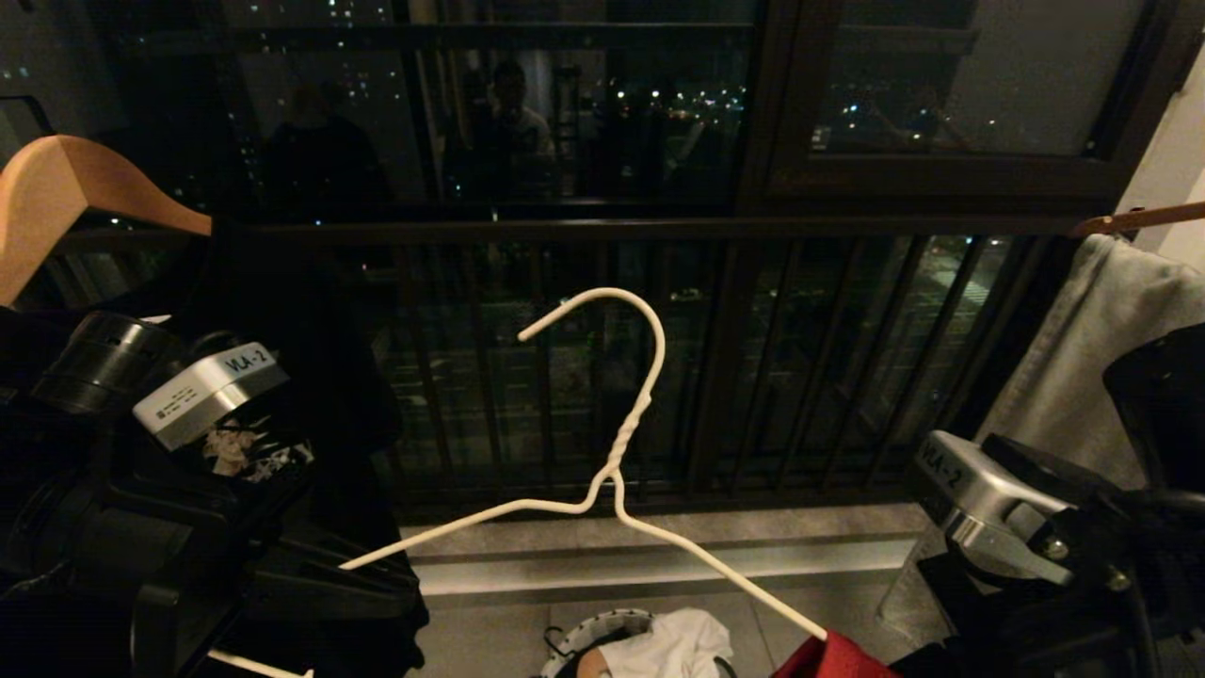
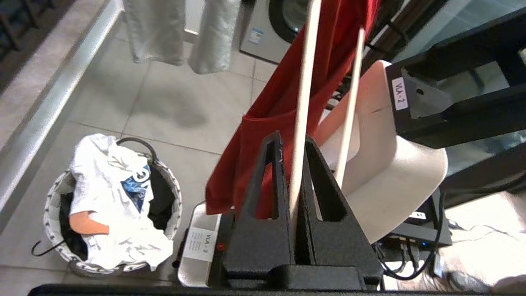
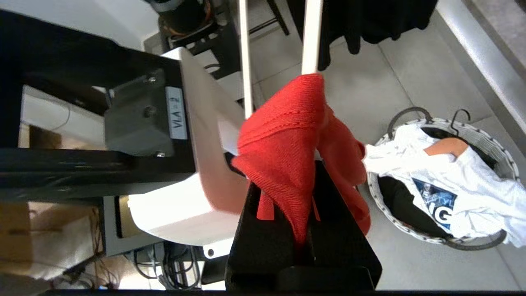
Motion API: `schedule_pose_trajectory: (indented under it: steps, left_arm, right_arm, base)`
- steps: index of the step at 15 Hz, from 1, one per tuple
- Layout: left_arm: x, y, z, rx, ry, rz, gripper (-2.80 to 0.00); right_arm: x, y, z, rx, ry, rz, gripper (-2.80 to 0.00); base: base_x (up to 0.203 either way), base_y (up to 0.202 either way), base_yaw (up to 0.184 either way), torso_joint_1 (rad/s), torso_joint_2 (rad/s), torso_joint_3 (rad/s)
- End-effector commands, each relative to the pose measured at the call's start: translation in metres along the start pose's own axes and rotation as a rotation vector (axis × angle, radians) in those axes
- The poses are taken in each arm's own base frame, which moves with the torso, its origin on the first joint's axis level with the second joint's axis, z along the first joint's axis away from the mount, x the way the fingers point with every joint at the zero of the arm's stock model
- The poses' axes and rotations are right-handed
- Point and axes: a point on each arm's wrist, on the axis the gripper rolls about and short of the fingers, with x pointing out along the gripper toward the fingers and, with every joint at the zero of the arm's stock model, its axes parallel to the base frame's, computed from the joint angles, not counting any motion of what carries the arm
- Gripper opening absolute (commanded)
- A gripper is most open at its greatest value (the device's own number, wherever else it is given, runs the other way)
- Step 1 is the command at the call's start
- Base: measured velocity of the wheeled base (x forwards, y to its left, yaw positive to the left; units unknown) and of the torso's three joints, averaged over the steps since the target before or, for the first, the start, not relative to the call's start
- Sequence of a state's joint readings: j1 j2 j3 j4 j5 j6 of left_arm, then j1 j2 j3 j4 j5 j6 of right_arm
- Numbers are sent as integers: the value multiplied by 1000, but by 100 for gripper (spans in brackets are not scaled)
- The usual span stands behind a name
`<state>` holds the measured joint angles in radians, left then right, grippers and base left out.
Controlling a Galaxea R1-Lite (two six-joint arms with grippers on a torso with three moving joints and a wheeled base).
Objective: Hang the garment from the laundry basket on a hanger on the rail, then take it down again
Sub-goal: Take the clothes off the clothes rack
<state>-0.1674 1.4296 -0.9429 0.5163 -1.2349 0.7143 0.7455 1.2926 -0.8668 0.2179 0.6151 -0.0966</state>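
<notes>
The red garment sits only over one tip of the hanger, so my right gripper should open and take the garment lower down, below the hanger's wire.
In the head view the white wire hanger stands upright before the dark window, its hook free in the air. My left gripper is shut on the wire of the hanger's left end. The red garment is draped over the tip of the hanger's other end, and my right gripper is shut on a fold of it. Only a corner of the garment shows low in the head view. The laundry basket stands on the floor below, between the arms. The rail is out of view.
A white T-shirt with a blue graphic lies in the basket. A wooden hanger with a black garment hangs at the left. A grey garment hangs at the right. The dark balcony railing runs behind the hanger.
</notes>
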Motion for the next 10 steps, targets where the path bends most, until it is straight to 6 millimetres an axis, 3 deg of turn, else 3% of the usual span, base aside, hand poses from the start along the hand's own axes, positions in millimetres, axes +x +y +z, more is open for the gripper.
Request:
schedule_pose_trajectory:
  steps: [1, 10]
  left_arm:
    - [0, -1, -1, 6, -6, -4, -280]
    - [0, -1, -1, 6, -9, -8, -280]
  right_arm:
    - [0, 0, 1, -3, -4, 2, -280]
    - [0, -1, 1, -4, -6, -7, -280]
  base:
    - [0, 0, 0, 0, 0, 0]
    - [0, 0, 0, 0, 0, 0]
